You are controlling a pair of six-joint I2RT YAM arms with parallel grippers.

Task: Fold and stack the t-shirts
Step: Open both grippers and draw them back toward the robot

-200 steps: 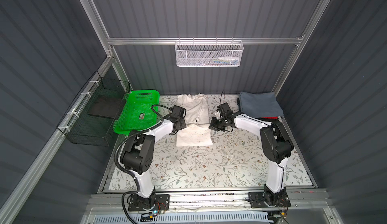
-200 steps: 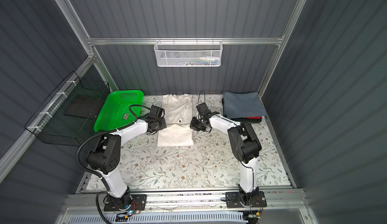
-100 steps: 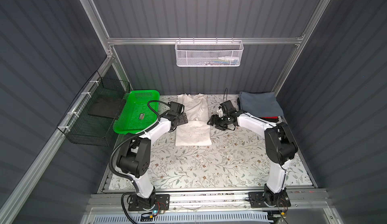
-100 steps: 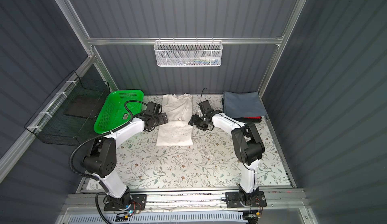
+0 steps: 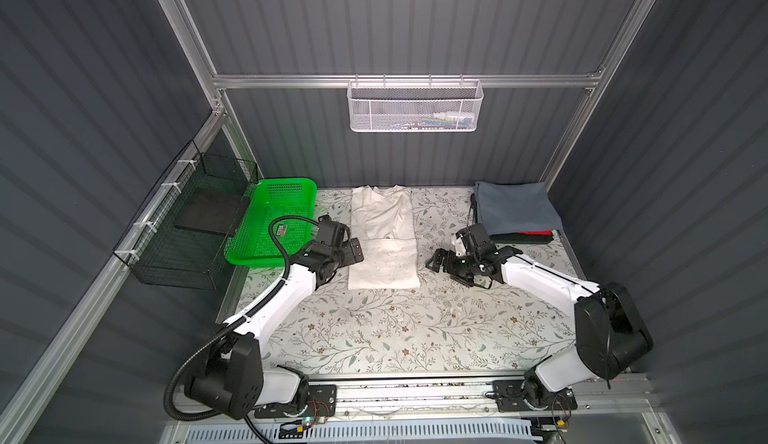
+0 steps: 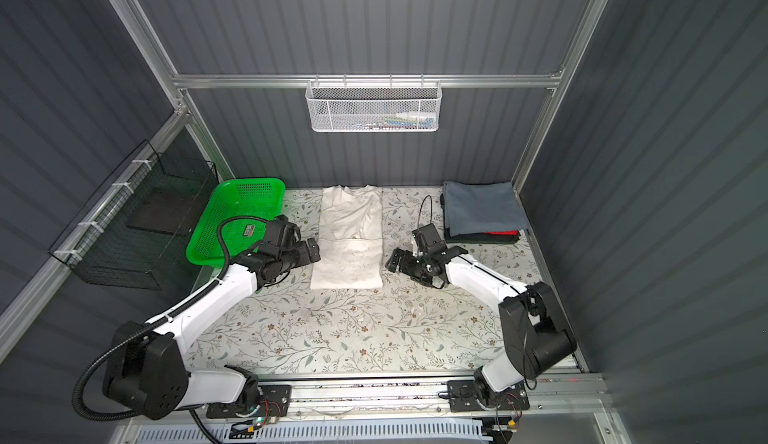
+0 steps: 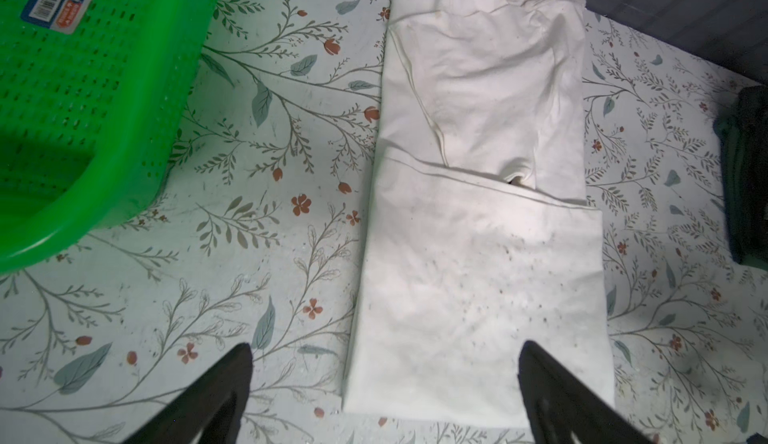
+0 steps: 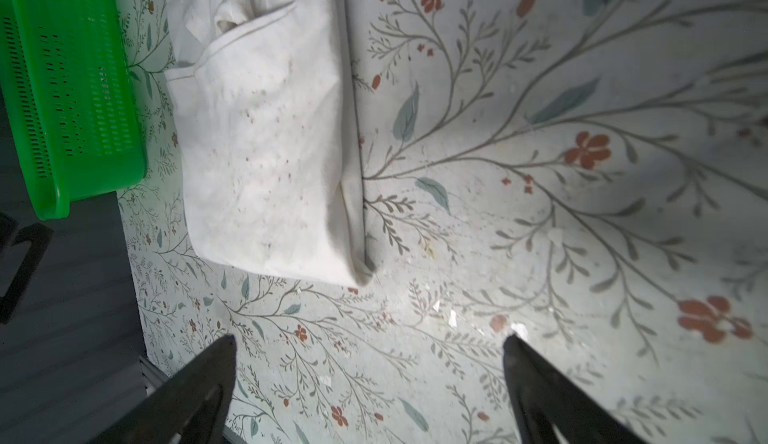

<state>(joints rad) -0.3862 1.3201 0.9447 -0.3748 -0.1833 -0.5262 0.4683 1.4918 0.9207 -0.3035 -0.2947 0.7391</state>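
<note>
The t-shirt's front fold point(image 5: 384, 288) is straight and its near corner is clear of the green basket, so my left gripper should keep going toward that corner point(image 5: 350, 287) and close there.
The cream-white t-shirt point(image 5: 382, 234) point(image 6: 351, 234) lies at the back middle of the table, its lower half folded up over its body point(image 7: 478, 255) point(image 8: 266, 151). My left gripper point(image 5: 354, 250) point(image 6: 311, 250) point(image 7: 385, 346) hovers open at the fold's left edge, holding nothing. My right gripper point(image 5: 434, 261) point(image 6: 392, 261) point(image 8: 370, 338) stands open over bare cloth, a little right of the shirt. At the back right is a stack of folded t-shirts, a grey-blue one point(image 5: 515, 209) point(image 6: 482, 209) on top and dark and red ones point(image 5: 536, 236) beneath.
A green plastic basket point(image 5: 274, 221) point(image 6: 237, 217) point(image 7: 62, 109) point(image 8: 62, 88) sits left of the shirt, close behind the left gripper. A black wire basket point(image 5: 187, 221) hangs on the left wall. A white mesh basket point(image 5: 415, 105) hangs on the back rail. The floral table covering point(image 5: 395, 329) stretches to the front.
Both grippers have opened and let go of the shirt's hem, which now lies flat on the shirt's body. Both have drawn back slightly toward the front.
</note>
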